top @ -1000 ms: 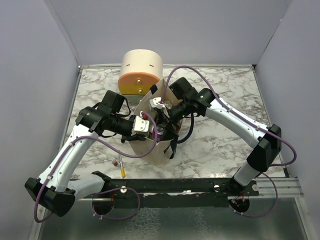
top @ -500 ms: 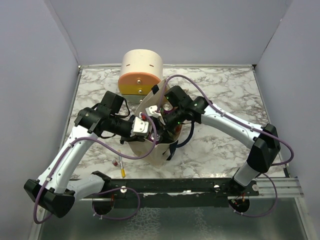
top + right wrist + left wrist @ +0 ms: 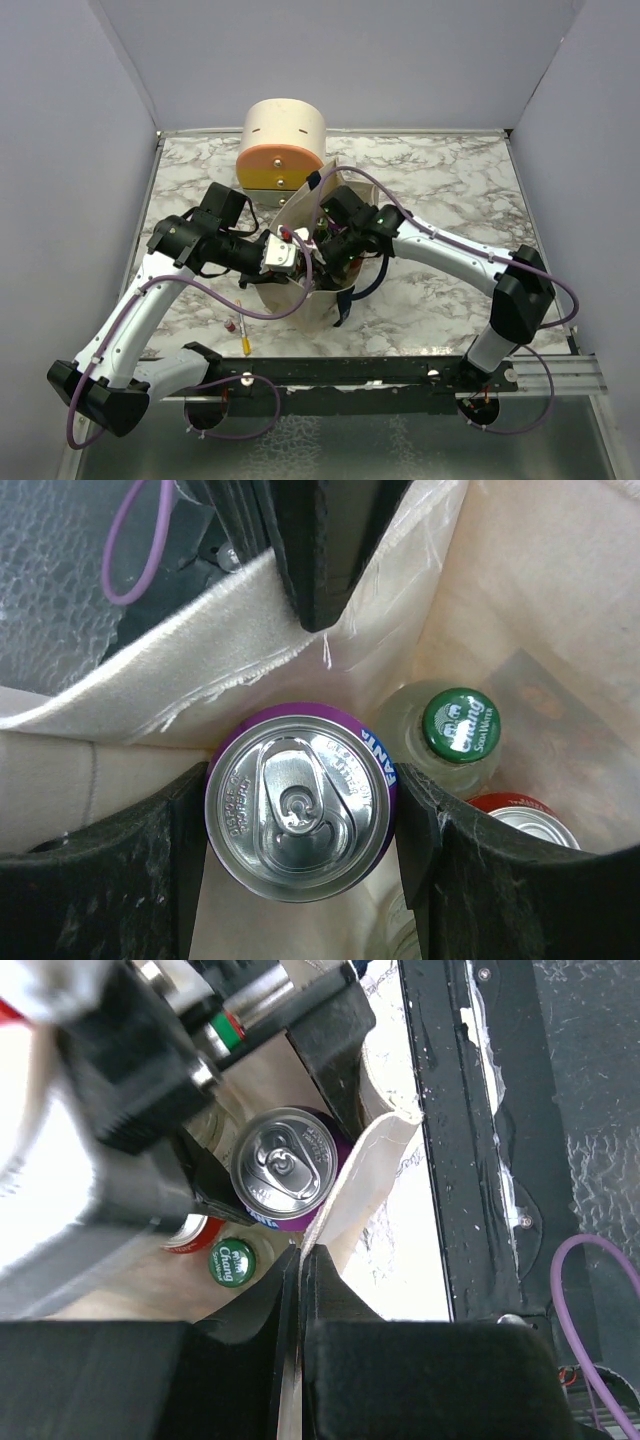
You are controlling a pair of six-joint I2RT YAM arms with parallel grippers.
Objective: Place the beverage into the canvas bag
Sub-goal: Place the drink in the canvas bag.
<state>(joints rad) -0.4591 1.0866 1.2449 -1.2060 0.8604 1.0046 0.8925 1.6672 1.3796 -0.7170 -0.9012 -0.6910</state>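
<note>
My right gripper is holding the purple can upright point(image 3: 300, 802) inside the canvas rim, over the gap point(image 3: 352, 702) next to the green-capped bottle. It should keep lowering the can and let go of it down there.
The beverage, a purple can point(image 3: 300, 800) with a silver top, stands upright between my right gripper's point(image 3: 300, 812) two fingers, which are shut on its sides. It is down inside the mouth of the beige canvas bag point(image 3: 190, 670), close to the bag's near wall. The left wrist view shows the same can point(image 3: 285, 1168) just past the cloth rim point(image 3: 372, 1170). My left gripper point(image 3: 298, 1260) is shut on that rim and holds the bag's side up. From above, both grippers meet over the bag point(image 3: 312, 305), left gripper point(image 3: 288, 250) and right gripper point(image 3: 328, 243).
Inside the bag a green-capped bottle point(image 3: 458, 725) and a red can point(image 3: 522, 822) stand beside the purple can. A rounded cream-and-orange drawer box point(image 3: 283, 145) stands just behind the bag. A small yellow stick point(image 3: 245, 340) lies on the marble near the front rail.
My right arm has moved left and down, carrying the can into the bag's mouth. The left arm has kept its hold on the rim and barely moved.
</note>
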